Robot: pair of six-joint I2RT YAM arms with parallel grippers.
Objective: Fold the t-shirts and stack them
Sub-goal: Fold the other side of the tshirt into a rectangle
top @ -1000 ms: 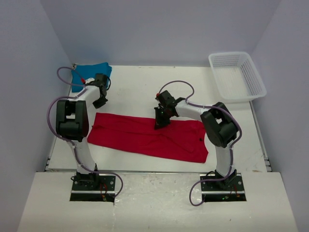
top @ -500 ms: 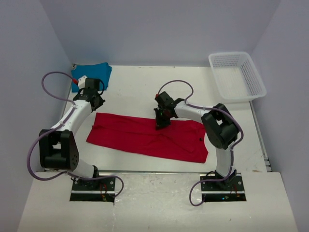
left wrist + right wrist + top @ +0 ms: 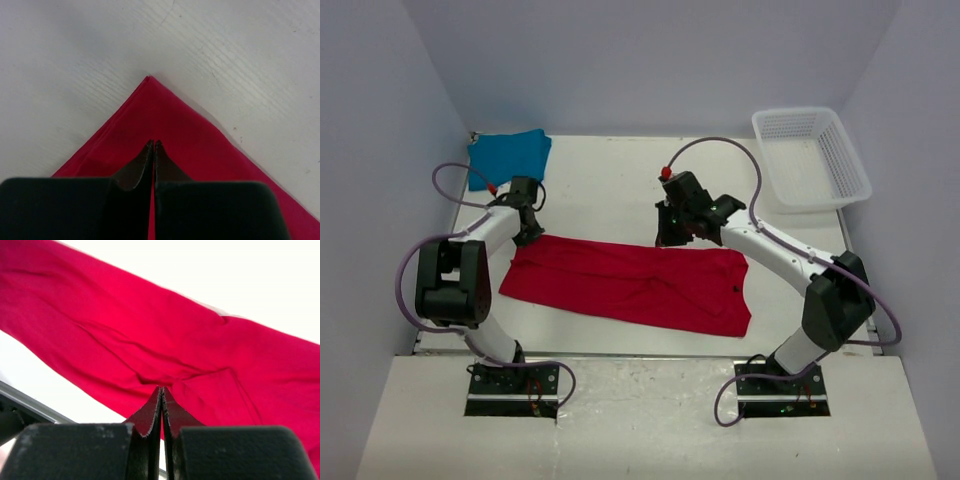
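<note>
The red t-shirt lies wrinkled (image 3: 656,286) around its middle, so my left gripper should steady it just inside the t-shirt's far corner (image 3: 541,252) while my right gripper flattens the wrinkles.
The red t-shirt (image 3: 620,285) lies folded into a long strip across the front of the table, a small dark label (image 3: 734,290) near its right end. A teal-blue t-shirt (image 3: 508,155) lies folded at the back left corner. My left gripper (image 3: 527,235) is shut with its tips over the red t-shirt's (image 3: 165,115) far left corner; in the left wrist view, the left gripper (image 3: 153,142) shows no cloth between the jaws. My right gripper (image 3: 666,236) hangs shut above the strip's far edge near the middle. In the right wrist view, the right gripper (image 3: 162,388) looks down on the wrinkled red t-shirt (image 3: 125,335).
A white mesh basket (image 3: 817,204) stands at the back right corner. Bare white table lies between the teal shirt and the basket. Grey walls close in the left, right and back sides.
My left gripper has come forward from beside the teal shirt to the red shirt's far left corner. My right gripper has lifted off the red cloth and moved back and slightly right.
</note>
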